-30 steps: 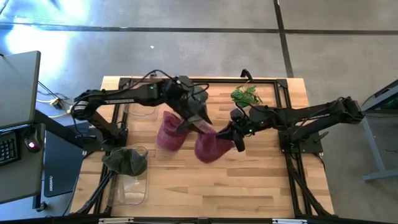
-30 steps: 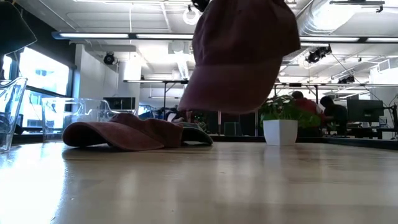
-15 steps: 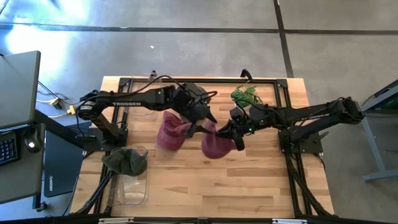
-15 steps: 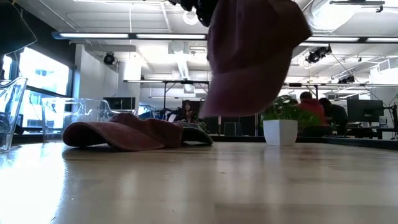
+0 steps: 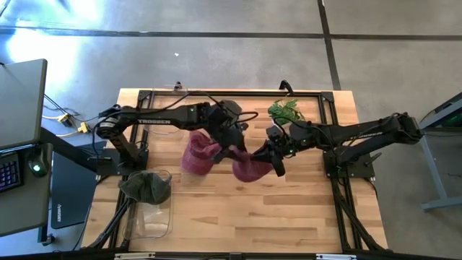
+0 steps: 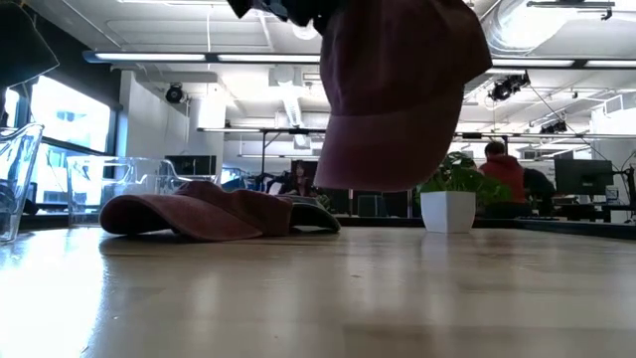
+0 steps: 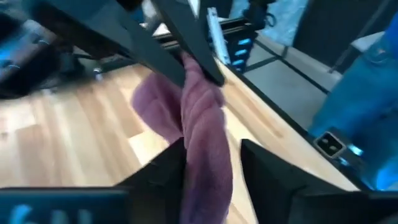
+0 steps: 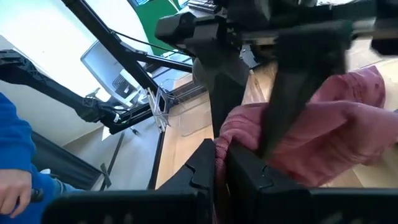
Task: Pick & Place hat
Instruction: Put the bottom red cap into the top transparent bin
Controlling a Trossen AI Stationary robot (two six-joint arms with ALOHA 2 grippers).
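Next, my left gripper needs to close first because only my right gripper pinches the hanging maroon hat [image 5: 250,169], and my left gripper will then take the hat to the empty clear container.
A maroon hat [image 5: 250,170] hangs in the air between my two grippers over the middle of the table; in the low view the hat [image 6: 397,94] is well above the wood. My left gripper [image 5: 234,148] is on its left side, still open around the cloth, and my right gripper [image 5: 273,157] on its right side, shut on the cloth. A second maroon hat [image 5: 198,156] lies flat on the table to the left, and the low view shows this second hat [image 6: 199,214] lying there too. My left gripper [image 7: 211,168] has a bunched fold of the hat's cloth [image 7: 205,146] between its two fingers, coming from the table's left and slanting down. The hat hangs clear of the table. My right gripper [image 8: 219,165] pinches an edge of the hat's cloth [image 8: 233,127] between its shut fingers, coming from the table's right. The rest of the hat [image 8: 336,130] spreads out beyond the fingers, lifted clear.
A dark green hat [image 5: 144,186] rests on a clear container [image 5: 153,217] at the near left corner. A small potted plant [image 5: 285,110] stands near the far edge, with its white pot [image 6: 447,211] in the low view. Bare wood lies near and right of the grippers.
My left arm has reached farther toward the table's right and slightly nearer, staying on the hat. The hanging hat has swung a little to the right and back while staying lifted. My right gripper has kept its place.
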